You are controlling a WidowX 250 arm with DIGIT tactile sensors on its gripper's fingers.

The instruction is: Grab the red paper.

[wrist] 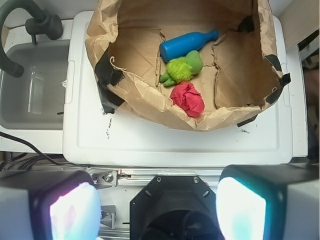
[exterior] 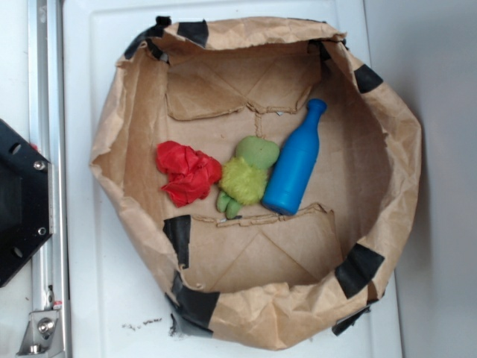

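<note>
The red paper (exterior: 186,173) has deep creases (exterior: 192,168) that fold it in on itself, so it should squeeze narrower and stay bunched when the gripper grips and lifts it.
The red paper (exterior: 188,173) (wrist: 188,98) is a crumpled bright red wad lying on the floor of an open brown paper bag (exterior: 112,142) (wrist: 150,107). It touches a fuzzy yellow-green plush toy (exterior: 249,176) (wrist: 182,68). A blue bottle (exterior: 297,160) (wrist: 186,44) lies against the toy's other side. In the wrist view my gripper (wrist: 159,210) hangs open well short of the bag, above the robot's black base, with nothing between its two fingers (wrist: 75,212). The gripper does not show in the exterior view.
The bag stands on a white tabletop (exterior: 89,261) (wrist: 170,145), its crumpled rim patched with black tape (exterior: 361,267). A grey sink with a dark faucet (wrist: 35,25) lies left of the table. The black robot base (exterior: 19,201) (wrist: 175,205) and a metal rail (exterior: 46,112) are beside the table.
</note>
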